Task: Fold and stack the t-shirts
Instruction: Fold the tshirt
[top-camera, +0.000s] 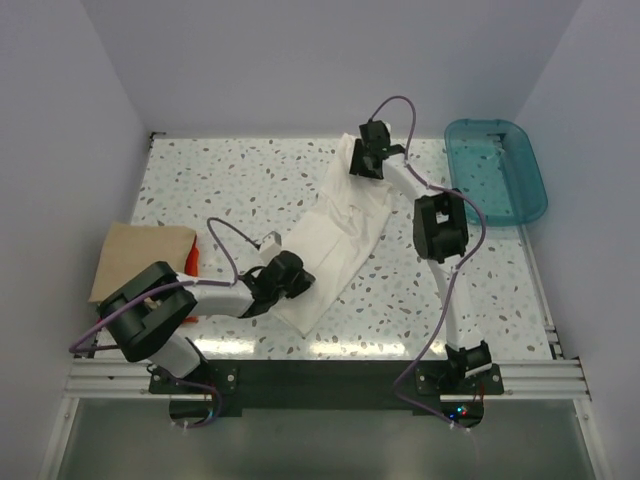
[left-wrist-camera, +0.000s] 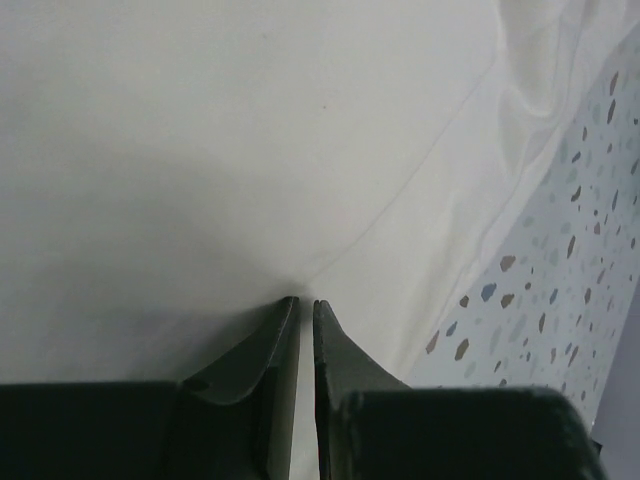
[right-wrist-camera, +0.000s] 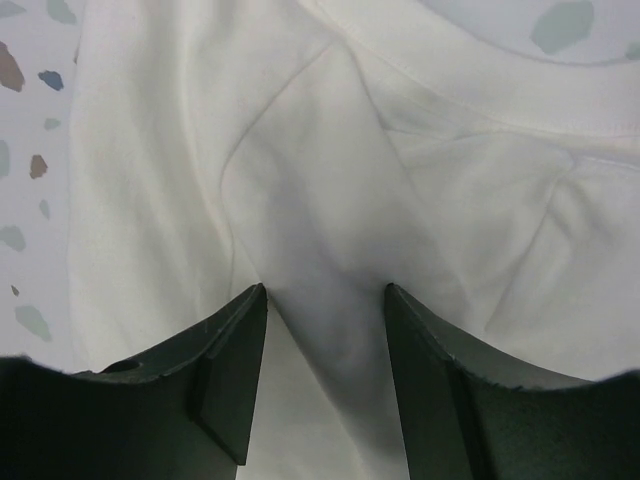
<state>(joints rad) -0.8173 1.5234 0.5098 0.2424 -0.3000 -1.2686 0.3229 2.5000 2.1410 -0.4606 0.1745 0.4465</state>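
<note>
Next, I take the strip's near end (top-camera: 308, 310) with my left gripper and swing it straight below the collar before folding, because the white t-shirt's long strip (top-camera: 338, 217) lies at a slant across the table.
The large white t-shirt (top-camera: 345, 225) lies in a long strip, diagonally across the speckled table. My left gripper (top-camera: 298, 280) is at its near end, with the jaws pinched almost together on the cloth (left-wrist-camera: 200, 150); the left wrist view shows the gripper (left-wrist-camera: 305, 302). My right gripper (top-camera: 366, 163) is at the far collar end. Its jaws stand apart, pressed down on the shirt (right-wrist-camera: 330, 150) with a ridge of cloth between them; the right wrist view shows the gripper (right-wrist-camera: 325, 290). A folded tan shirt (top-camera: 140, 255) and a red one (top-camera: 192, 260) lie at the left. The green shirt is not in view.
A teal plastic bin (top-camera: 495, 170) stands at the back right, partly over the table's right edge. Walls close in the table on the left, back and right. The left arm's cable loops to the right of the tan shirt.
</note>
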